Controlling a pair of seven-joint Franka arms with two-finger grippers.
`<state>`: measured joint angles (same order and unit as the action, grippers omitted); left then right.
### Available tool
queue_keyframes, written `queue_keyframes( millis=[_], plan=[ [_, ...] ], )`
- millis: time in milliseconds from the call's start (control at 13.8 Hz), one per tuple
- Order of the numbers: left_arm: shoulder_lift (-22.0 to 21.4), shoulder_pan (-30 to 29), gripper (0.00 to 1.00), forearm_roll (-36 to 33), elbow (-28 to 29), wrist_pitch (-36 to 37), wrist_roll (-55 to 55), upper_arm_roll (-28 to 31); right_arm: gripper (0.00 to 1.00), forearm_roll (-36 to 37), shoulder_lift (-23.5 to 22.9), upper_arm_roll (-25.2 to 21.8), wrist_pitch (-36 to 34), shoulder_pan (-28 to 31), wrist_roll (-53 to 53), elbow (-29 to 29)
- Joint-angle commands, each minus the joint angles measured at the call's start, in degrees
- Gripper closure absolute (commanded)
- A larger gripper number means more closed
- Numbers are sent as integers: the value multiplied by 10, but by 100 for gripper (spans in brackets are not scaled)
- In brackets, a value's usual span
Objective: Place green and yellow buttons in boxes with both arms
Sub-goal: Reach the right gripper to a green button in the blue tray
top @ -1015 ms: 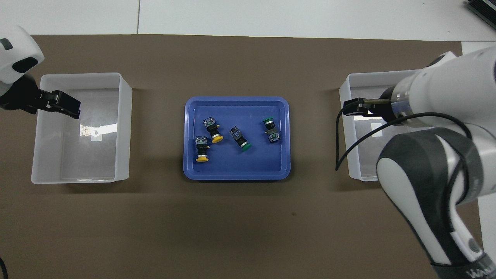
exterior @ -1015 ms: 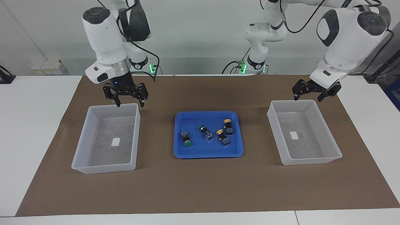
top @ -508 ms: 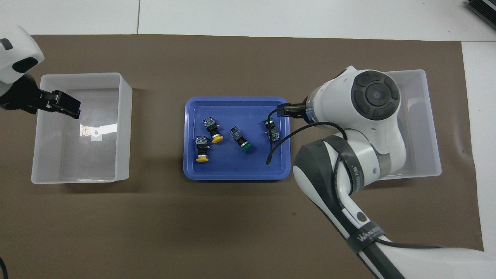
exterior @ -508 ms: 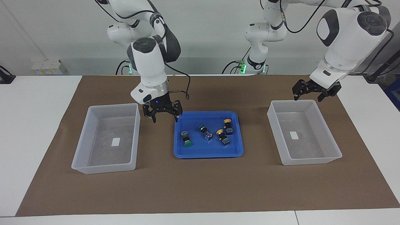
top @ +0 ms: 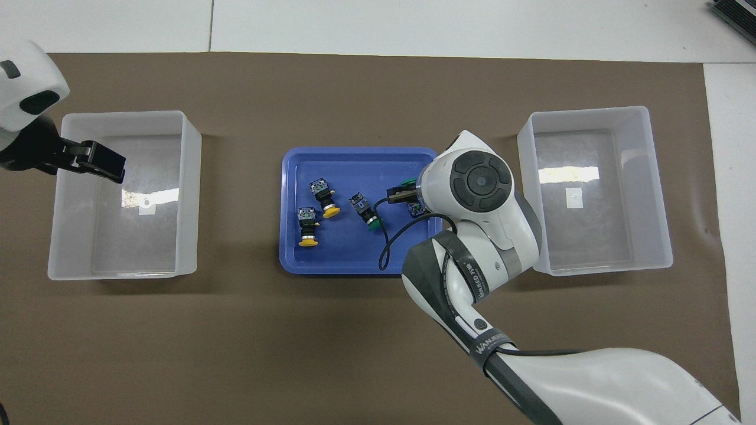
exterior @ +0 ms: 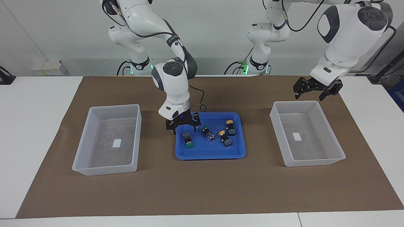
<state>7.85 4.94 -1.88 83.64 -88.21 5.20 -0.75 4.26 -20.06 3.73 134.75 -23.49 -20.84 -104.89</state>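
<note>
My open right gripper should carry on lowering over the green button [exterior: 188, 140], which lies clear of its neighbours, until the fingers straddle its black body [exterior: 186, 135], then close.
Four buttons lie in the blue tray [exterior: 210, 156]: two green buttons [exterior: 188, 140] [exterior: 206, 132] and two yellow buttons [exterior: 224, 138] [exterior: 230, 126]. My right gripper [exterior: 185, 130] hangs open, low over the tray's end toward the right arm, just above one green button; I cannot tell if it touches. In the overhead view the right wrist hides most of that green button [top: 407, 182], and the right gripper [top: 397, 195] barely shows. Both boxes [exterior: 114, 106] [exterior: 296, 102] hold only a white sticker. My left gripper [exterior: 309, 97] waits open over the outer side of its box, away from the tray.
The tray [top: 354, 268] sits mid-table between the boxes [top: 189, 195] [top: 528, 195] on a brown mat. The yellow buttons [top: 323, 198] [top: 307, 224] and the other green button [top: 366, 212] lie uncovered. The left gripper [top: 106, 168] shows over its box.
My right arm swung from above its box to the blue tray and came down over a green button. The left gripper barely shifted. No button moved.
</note>
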Motion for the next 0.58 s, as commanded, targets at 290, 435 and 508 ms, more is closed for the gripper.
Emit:
queue_keyframes(
  millis=[290,435,508],
  plan=[
    [-48,14,0,-8,92,-62,-13,-2,0,56,-33,0,70,-18,33,-28],
    [-61,44,0,-8,122,-99,-70,-2,0,57,-38,0,75,-18,33,-28],
    [-63,61,0,-8,133,-110,-110,-2,0,57,-39,0,75,-18,32,-28]
  ],
)
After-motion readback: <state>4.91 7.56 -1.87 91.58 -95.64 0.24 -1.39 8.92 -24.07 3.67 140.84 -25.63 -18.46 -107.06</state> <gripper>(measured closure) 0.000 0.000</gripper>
